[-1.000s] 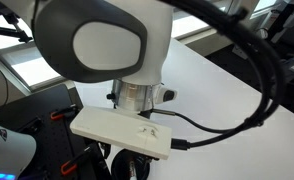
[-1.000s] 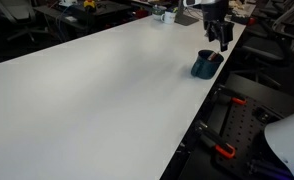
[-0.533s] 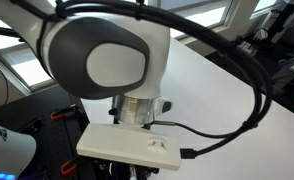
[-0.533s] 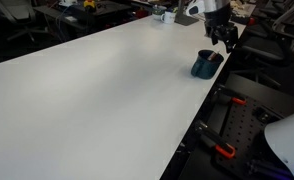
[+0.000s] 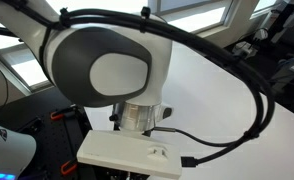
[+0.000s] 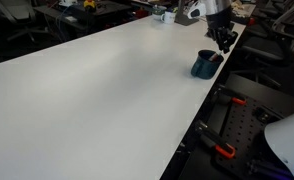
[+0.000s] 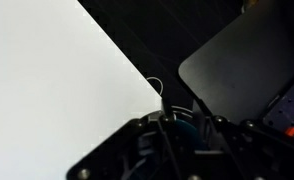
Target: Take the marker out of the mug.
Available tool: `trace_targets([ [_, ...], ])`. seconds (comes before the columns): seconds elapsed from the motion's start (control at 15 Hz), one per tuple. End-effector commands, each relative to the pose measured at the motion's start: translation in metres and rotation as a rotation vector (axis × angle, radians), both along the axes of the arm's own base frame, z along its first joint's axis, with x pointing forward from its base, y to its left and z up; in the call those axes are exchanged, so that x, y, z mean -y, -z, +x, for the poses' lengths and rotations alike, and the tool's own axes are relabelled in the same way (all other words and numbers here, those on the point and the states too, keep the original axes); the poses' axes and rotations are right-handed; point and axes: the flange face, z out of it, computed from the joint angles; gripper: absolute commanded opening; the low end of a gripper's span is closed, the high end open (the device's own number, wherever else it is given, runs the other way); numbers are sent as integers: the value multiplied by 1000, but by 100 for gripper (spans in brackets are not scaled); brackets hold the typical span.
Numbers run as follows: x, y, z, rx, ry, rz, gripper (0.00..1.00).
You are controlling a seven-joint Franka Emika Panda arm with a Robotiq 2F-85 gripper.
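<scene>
My gripper should open its fingers, center them around the marker's upper end (image 6: pixel 218 56) and close, because they are shut and empty above the mug's rim (image 6: pixel 201 61).
The dark blue mug (image 6: pixel 203 66) stands near the white table's (image 6: pixel 97 90) far right edge. My gripper (image 6: pixel 225 42) hangs just above and behind its rim, fingers pointing down at it. In the wrist view the mug (image 7: pixel 177 128) is a dim bluish round shape between the dark finger links, right at the table's edge. A thin stick (image 7: pixel 164 101) rises above it; I cannot tell whether this is the marker. The picture is too dark and small to show how wide the jaws stand or whether anything sits between them.
The arm's big grey-and-white joint (image 5: pixel 117 70) and a white box (image 5: pixel 127 150) fill an exterior view. Past the table's edge stand black frames with red clamps (image 6: pixel 225 152). Clutter (image 6: pixel 162 14) sits at the far end.
The gripper has stayed over the mug, shifting only slightly. In the close exterior view the arm's joint has swung a little, filling more of the picture.
</scene>
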Motion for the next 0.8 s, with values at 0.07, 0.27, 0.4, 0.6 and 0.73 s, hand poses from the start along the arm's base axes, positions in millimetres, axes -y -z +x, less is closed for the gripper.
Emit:
trace_targets([
  [0.07, 5, -4, 0, -4, -9, -17, 54],
  [0.27, 4, -8, 2, 11, 11, -27, 74],
  [0.4, 3, -9, 3, 19, 13, -31, 89],
  [0.6, 3, -14, 9, 48, 24, -36, 100],
  [0.73, 4, -18, 14, 76, 30, -30, 100],
])
